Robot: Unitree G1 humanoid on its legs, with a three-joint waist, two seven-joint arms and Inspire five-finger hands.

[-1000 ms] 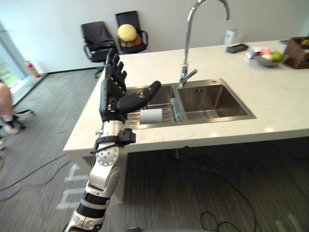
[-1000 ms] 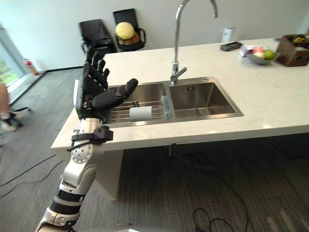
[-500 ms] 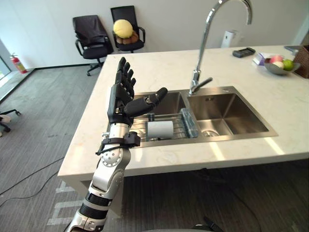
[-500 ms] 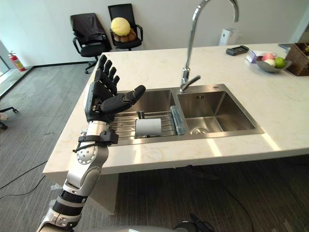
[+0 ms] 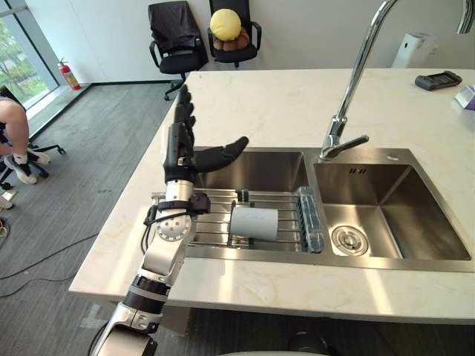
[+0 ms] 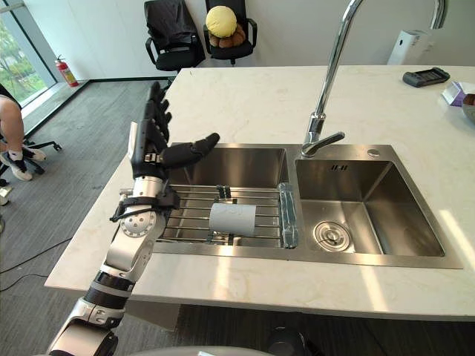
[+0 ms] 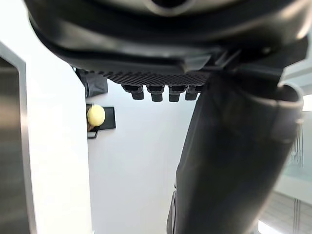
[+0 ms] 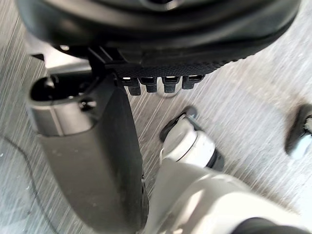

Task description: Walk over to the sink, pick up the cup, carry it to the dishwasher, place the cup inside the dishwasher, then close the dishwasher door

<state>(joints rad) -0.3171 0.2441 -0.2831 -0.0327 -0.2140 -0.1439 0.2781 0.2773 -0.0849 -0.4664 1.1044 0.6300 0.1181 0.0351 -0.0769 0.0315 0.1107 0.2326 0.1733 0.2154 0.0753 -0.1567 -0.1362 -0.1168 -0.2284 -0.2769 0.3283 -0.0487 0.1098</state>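
Dark clips (image 5: 243, 195) poke out past the cup, so I expect a hidden dark crosspiece of the wire rack to show beneath when the robot lifts the white cup (image 5: 254, 223).
A white cup (image 5: 254, 222) lies on its side on the wire rack (image 5: 211, 199) across the left basin of the steel sink (image 5: 386, 153). My left hand (image 5: 180, 152) is raised upright over the basin's left rim, open, with straight fingers and the thumb pointing toward the basin. It holds nothing and stands above and to the left of the cup (image 6: 232, 219). In the left wrist view the left hand (image 7: 165, 44) shows straight fingers against the far wall. My right hand (image 8: 161, 34) hangs over the grey floor, open and holding nothing.
A tall faucet (image 5: 355, 85) rises behind the divider between the basins. A clear ribbed piece (image 5: 308, 222) sits at the rack's right end. The pale countertop (image 5: 260, 104) carries a dark phone (image 5: 440, 79). Behind are two black chairs (image 5: 177, 33) and a yellow ball (image 5: 225, 24); a seated person (image 5: 10, 126) at left.
The camera has come closer to the sink and looks more steeply down, so the whole picture has shifted. My left hand keeps its raised, open pose; the cup has not moved.
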